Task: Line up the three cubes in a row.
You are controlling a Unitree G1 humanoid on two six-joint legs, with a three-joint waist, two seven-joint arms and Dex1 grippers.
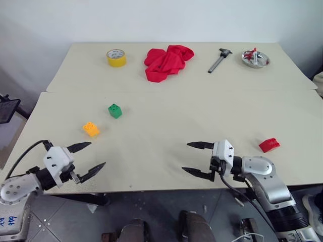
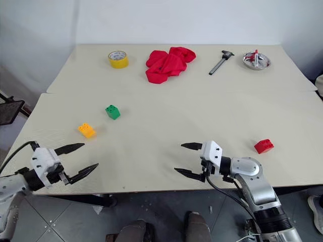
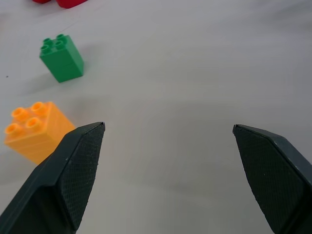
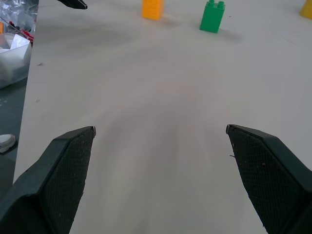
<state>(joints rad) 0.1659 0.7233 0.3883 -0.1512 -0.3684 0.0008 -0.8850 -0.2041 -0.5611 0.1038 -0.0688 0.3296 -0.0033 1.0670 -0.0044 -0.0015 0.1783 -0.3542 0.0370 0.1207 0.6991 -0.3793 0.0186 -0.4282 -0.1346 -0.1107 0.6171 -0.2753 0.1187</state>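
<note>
The red cube (image 1: 269,145) is behind the open fingers of my right gripper, so next my right gripper moves back, grabs the red cube and brings it toward the other cubes.
The three cubes lie apart on the beige table (image 1: 166,126). The green cube (image 1: 115,111) stands left of centre, and the orange-yellow cube (image 1: 91,129) sits nearer and further left. The red cube (image 1: 269,145) lies tilted at the near right. My left gripper (image 1: 92,158) hovers open at the near left edge, just short of the orange-yellow cube (image 3: 34,129), nothing between its fingers. My right gripper (image 1: 193,158) is open near the front edge, pointing left, with the red cube behind it to the right. In the right wrist view the green cube (image 4: 212,16) and the orange-yellow cube (image 4: 152,9) show far ahead.
Along the far edge stand a yellow tape roll (image 1: 116,57), a crumpled red cloth (image 1: 167,62), a caliper (image 1: 219,60) and a metal dish (image 1: 255,59) with small parts. A seam (image 1: 202,91) runs across the table between its two halves.
</note>
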